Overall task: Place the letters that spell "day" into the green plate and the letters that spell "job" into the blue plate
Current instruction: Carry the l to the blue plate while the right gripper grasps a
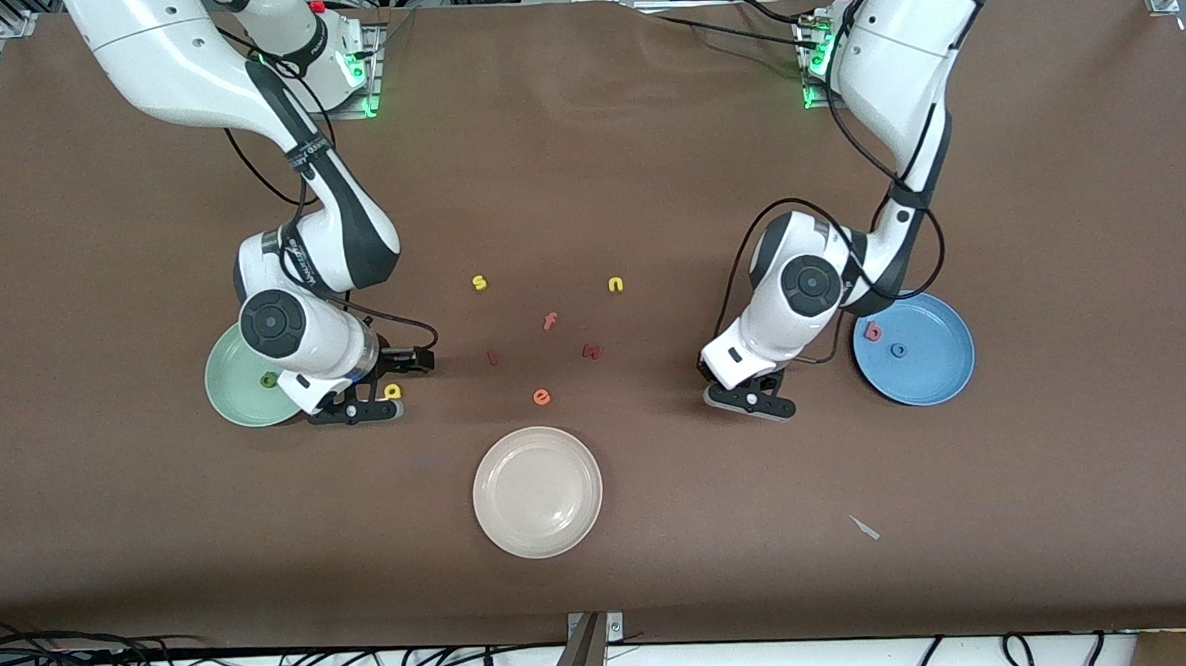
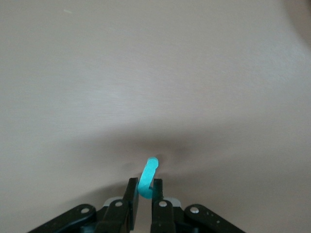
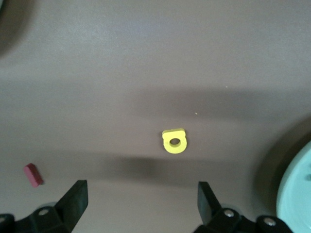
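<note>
My gripper should expect the "y" to be hidden already where my arm [image 1: 296, 378] covers part of the green plate [image 1: 233, 387], because the loose letters lack a "y".
My left gripper [image 2: 144, 187] is shut on a teal hooked "j" [image 2: 148, 175], low over the bare cloth beside the blue plate [image 1: 940, 368]; in the front view the hand [image 1: 751, 396] hides the letter. On the blue plate lie a salmon-red "b" [image 1: 872, 332] and a blue "o" [image 1: 897, 350]. My right gripper [image 3: 142, 191] is open just above the table beside the green plate [image 1: 235, 394], with a yellow "a" [image 3: 174, 141] lying flat ahead of its fingers [image 1: 392, 390]. A dark green letter [image 1: 269, 379] rests on the green plate.
Loose letters lie mid-table: yellow "s" [image 1: 479, 282], yellow "n" [image 1: 615, 285], salmon "f" [image 1: 549, 322], two small red pieces [image 1: 491, 357] [image 1: 592, 351], orange "e" [image 1: 542, 397]. A cream-white plate [image 1: 537, 492] sits nearer the front camera. A pale scrap [image 1: 865, 527] lies on the cloth.
</note>
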`<move>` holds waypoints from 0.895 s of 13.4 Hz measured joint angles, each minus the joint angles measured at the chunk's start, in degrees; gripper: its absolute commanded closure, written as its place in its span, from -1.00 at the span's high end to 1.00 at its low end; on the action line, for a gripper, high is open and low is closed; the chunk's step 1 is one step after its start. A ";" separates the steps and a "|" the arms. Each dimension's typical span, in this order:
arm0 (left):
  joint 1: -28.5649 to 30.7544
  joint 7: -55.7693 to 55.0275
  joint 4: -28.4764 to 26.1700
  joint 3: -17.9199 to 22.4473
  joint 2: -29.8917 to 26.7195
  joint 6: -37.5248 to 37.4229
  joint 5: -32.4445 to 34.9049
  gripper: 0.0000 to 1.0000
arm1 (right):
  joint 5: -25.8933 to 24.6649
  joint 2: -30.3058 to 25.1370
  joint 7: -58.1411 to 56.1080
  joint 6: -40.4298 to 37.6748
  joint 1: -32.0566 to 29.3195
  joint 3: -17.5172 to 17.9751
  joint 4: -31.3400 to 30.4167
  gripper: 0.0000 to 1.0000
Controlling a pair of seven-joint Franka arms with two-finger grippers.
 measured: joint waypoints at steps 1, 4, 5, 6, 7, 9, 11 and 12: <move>1.67 2.54 -0.99 0.30 -2.31 -2.36 0.00 -0.92 | -0.94 0.46 -0.30 0.14 -0.01 -0.03 0.14 0.99; 10.47 15.00 -6.80 0.73 -10.74 -8.19 0.01 -0.78 | -2.70 1.88 -0.74 2.04 -0.27 -0.20 0.21 0.99; 13.72 18.80 -9.66 0.76 -13.50 -8.70 0.01 -0.78 | -2.90 2.32 -1.05 2.84 -0.30 -0.25 0.23 0.98; 16.73 22.27 -12.69 0.78 -16.08 -8.89 0.31 -0.78 | -3.00 2.74 -1.65 3.74 -0.32 -0.30 0.24 0.95; 19.38 25.39 -15.56 0.79 -18.30 -8.91 1.43 -0.78 | -3.01 3.15 -2.54 4.61 -0.34 -0.39 0.27 0.91; 23.57 28.90 -20.24 0.76 -21.64 -8.91 5.92 -0.35 | -3.01 3.93 -3.46 6.01 -0.51 -0.63 0.28 0.84; 26.33 30.68 -23.27 0.74 -23.19 -8.84 9.91 0.15 | -3.01 4.32 -3.85 6.39 -0.70 -0.73 0.30 0.74; 27.04 30.91 -23.90 0.72 -23.28 -8.71 11.36 0.32 | -3.02 4.44 -3.98 6.50 -0.76 -0.73 0.33 0.68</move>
